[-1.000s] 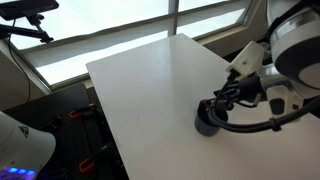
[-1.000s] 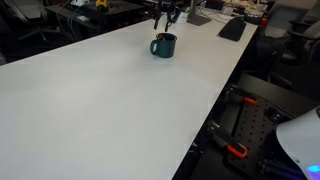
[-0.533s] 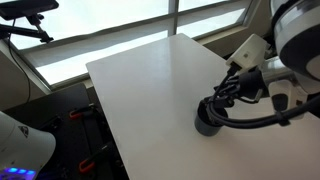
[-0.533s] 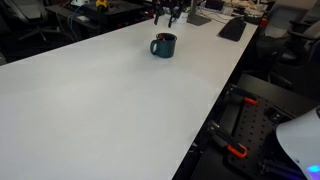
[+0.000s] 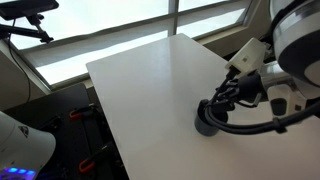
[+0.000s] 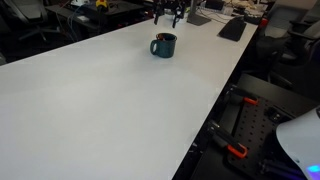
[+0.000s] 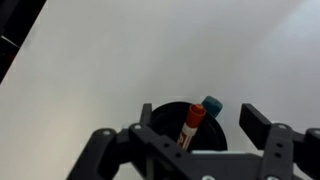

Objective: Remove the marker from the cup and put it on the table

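The gripper's open fingers reach across the cup's opening, so the robot should bring them closer together and lower them around the marker's red-orange cap before it lifts the marker out.
The dark cup stands on the white table, close to one of its edges, and shows in both exterior views. In the wrist view a marker with a red-orange cap leans inside it, next to the cup's teal handle. My gripper is open, just above the cup, with one finger on each side of the cup's mouth. It holds nothing. The gripper also shows in both exterior views.
The table's edge runs close beside the cup. A wide stretch of bare tabletop lies away from the cup. A dark keyboard and desk clutter lie at the table's far end. A window borders the table.
The gripper rose slightly and stayed up over the cup. The cup and the marker have not moved.
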`<state>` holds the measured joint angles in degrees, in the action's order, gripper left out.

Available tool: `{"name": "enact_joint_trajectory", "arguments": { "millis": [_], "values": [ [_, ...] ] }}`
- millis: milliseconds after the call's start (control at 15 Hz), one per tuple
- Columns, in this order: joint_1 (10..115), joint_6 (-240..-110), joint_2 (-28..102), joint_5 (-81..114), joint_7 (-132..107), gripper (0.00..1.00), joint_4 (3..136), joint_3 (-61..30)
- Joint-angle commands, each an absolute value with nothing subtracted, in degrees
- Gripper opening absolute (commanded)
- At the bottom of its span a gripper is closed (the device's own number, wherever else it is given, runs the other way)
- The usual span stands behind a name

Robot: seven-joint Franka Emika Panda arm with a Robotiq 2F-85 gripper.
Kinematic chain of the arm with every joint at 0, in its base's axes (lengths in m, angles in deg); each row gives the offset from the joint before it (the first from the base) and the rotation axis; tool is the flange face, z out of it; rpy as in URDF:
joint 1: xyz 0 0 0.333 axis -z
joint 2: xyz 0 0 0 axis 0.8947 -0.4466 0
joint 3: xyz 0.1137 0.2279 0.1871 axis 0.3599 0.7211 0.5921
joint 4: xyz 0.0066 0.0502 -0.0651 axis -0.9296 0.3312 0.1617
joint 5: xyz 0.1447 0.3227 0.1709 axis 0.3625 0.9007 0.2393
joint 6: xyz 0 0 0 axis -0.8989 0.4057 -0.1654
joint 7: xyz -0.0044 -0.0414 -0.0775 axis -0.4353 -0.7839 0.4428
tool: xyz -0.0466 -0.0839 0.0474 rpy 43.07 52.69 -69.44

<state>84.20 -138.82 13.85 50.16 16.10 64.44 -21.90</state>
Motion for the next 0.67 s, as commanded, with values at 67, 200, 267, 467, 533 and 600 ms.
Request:
{"name": "enact_joint_trajectory", "arguments": {
  "millis": [67, 200, 267, 467, 533, 600],
  "values": [
    [83.48, -140.72, 14.26, 50.59, 15.52, 0.54, 66.18, -22.60],
    [83.49, -140.91, 13.96, 50.57, 15.41, 0.50, 66.21, -22.55],
    [83.52, -141.07, 13.81, 50.56, 15.26, 0.49, 66.18, -22.54],
    [83.73, -142.13, 13.11, 50.70, 14.62, 0.65, 65.85, -22.46],
    [83.77, -142.64, 12.85, 50.71, 14.49, 0.70, 65.75, -22.44],
    [83.81, -143.14, 12.63, 50.70, 14.45, 0.74, 65.70, -22.42]
  ]
}}
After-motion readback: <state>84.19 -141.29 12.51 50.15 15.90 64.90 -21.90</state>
